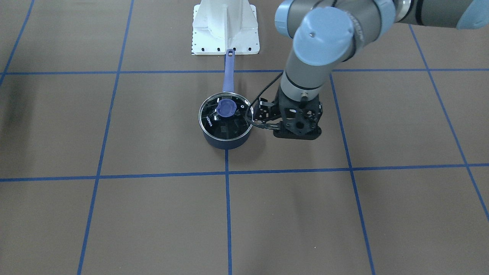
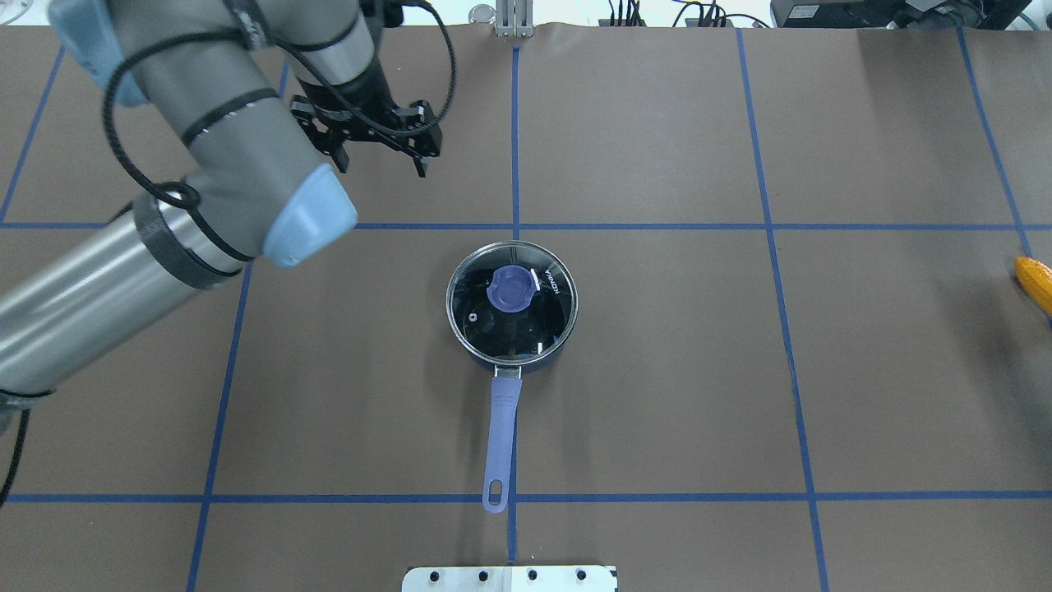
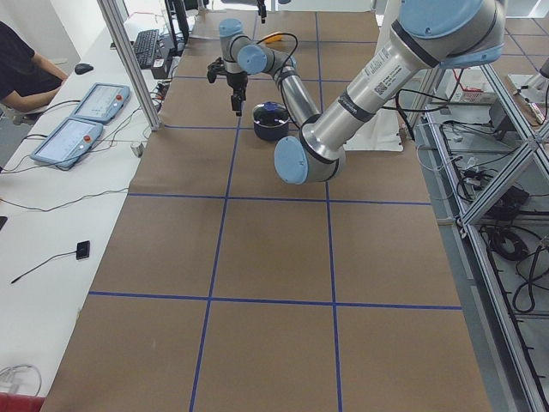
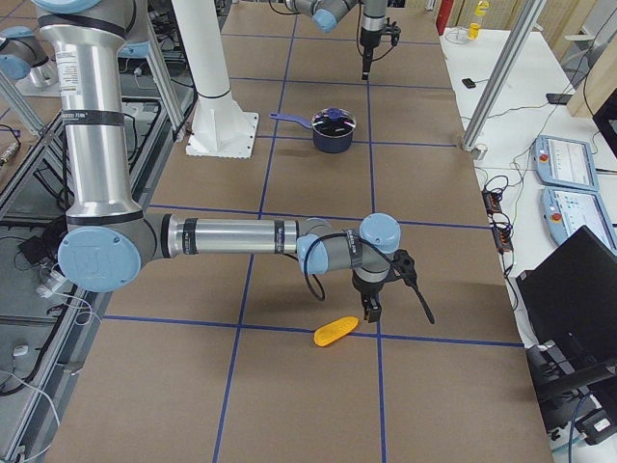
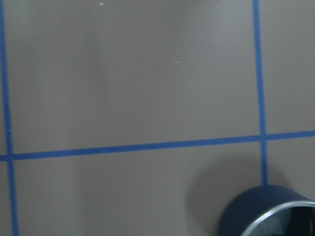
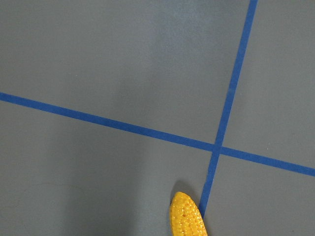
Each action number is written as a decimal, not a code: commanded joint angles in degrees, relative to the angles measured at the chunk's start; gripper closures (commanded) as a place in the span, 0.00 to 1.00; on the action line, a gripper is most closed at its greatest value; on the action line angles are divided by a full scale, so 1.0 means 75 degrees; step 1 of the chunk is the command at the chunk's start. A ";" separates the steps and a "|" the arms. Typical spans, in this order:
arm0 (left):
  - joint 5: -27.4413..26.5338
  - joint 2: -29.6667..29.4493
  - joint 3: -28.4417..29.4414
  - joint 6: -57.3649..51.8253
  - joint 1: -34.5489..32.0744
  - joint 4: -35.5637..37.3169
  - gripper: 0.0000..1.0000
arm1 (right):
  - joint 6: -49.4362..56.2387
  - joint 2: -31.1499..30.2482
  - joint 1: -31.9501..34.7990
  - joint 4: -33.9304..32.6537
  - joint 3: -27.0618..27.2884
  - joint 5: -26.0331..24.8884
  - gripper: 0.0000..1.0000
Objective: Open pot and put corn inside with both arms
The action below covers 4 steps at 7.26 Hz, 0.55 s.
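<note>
I can see only darkness through the glass lid (image 1: 224, 126), so I should expect the dark navy pot (image 1: 226, 142) to be empty when I take the lid off.
The dark navy pot (image 2: 511, 349) stands mid-table with its glass lid (image 2: 538, 316) and blue knob on; its periwinkle handle (image 2: 501, 444) points at the robot base. It also shows in the front view (image 1: 225, 142). My left gripper (image 2: 380, 164) hangs open and empty above the table, beyond the pot and to its left, apart from it. The corn (image 2: 1035, 284) lies on the table at the far right edge, and its tip shows in the right wrist view (image 6: 187, 216). My right gripper (image 4: 362, 298) hovers just beyond the corn (image 4: 335, 332); I cannot tell if it is open.
The white robot base plate (image 2: 509, 578) sits at the near table edge behind the handle. Blue tape lines grid the brown table. Teach pendants (image 3: 94, 99) and an operator (image 3: 21, 69) are at the far side. The pot's rim shows in the left wrist view (image 5: 275, 216).
</note>
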<state>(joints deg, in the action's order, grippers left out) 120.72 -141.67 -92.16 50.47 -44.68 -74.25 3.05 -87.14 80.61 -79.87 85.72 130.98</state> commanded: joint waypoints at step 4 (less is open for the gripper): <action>-0.1003 -0.0447 -0.0157 0.0781 0.1398 0.0149 0.00 | 0.1328 -0.0264 -0.0002 0.0033 -0.0473 -0.0003 0.02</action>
<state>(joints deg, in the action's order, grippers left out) 114.19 -144.97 -93.22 55.55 -35.78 -73.15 12.04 -88.57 80.60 -79.68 82.27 130.90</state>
